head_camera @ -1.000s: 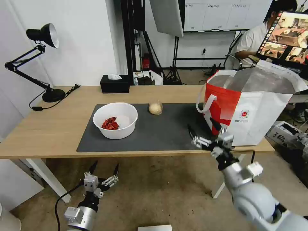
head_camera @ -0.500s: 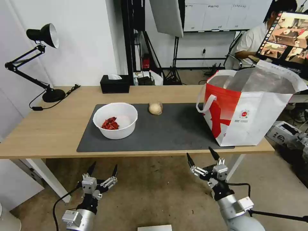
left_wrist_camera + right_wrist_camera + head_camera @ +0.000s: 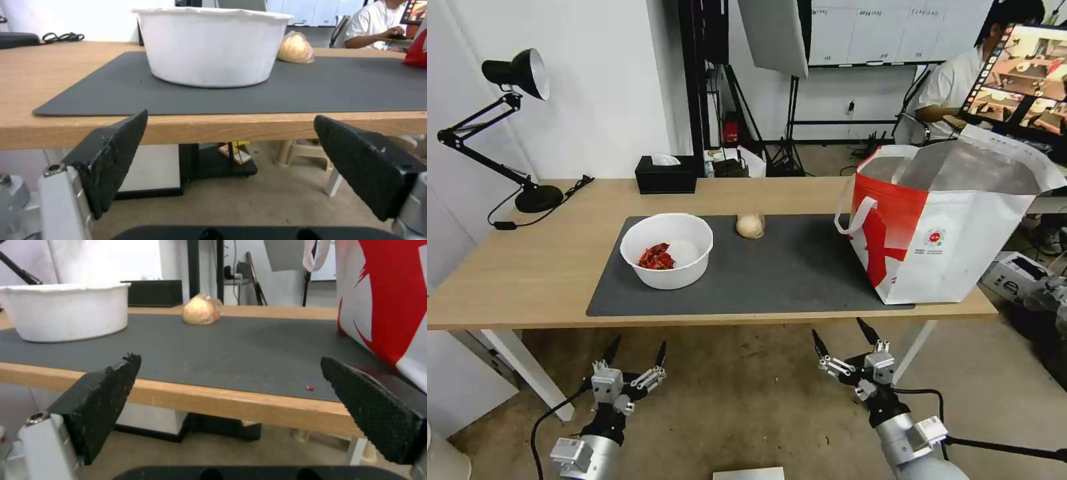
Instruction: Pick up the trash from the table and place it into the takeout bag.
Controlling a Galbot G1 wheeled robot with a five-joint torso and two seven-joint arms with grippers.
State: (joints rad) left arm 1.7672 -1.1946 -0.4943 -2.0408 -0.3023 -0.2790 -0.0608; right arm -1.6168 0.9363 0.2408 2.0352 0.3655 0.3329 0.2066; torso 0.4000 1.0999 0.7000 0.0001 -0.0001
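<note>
I expect the yellowish stuff (image 3: pixel 750 225) to squash and bulge up between the fingers when I grip it to lift, because loose crinkled film wraps it.
A white round bowl (image 3: pixel 667 250) with red scraps stands on the left half of the dark grey mat (image 3: pixel 787 273) on the table (image 3: pixel 527 267). The small yellowish bun in clear plastic wrap sits at the mat's far edge. At the table's right end stands the takeout bag (image 3: pixel 954 213), upright with its top open. Both grippers hang in front of the table's front edge. My left gripper (image 3: pixel 635 350) is open, in front of the bowl (image 3: pixel 211 46). My right gripper (image 3: pixel 838 330) is open and empty, facing the bun (image 3: pixel 201 310) with the bag (image 3: pixel 391 300) beside it.
A black tissue box (image 3: pixel 665 175) and a black desk lamp (image 3: pixel 537 197) stand along the table's far side. A tiny red crumb (image 3: pixel 309 387) lies on the mat near the bag. A cardboard box (image 3: pixel 1014 273) sits on the floor to the right.
My right gripper has dropped from in front of the bag's lower corner to below the table edge. My left gripper has barely moved. Bowl, bun and bag have not moved.
</note>
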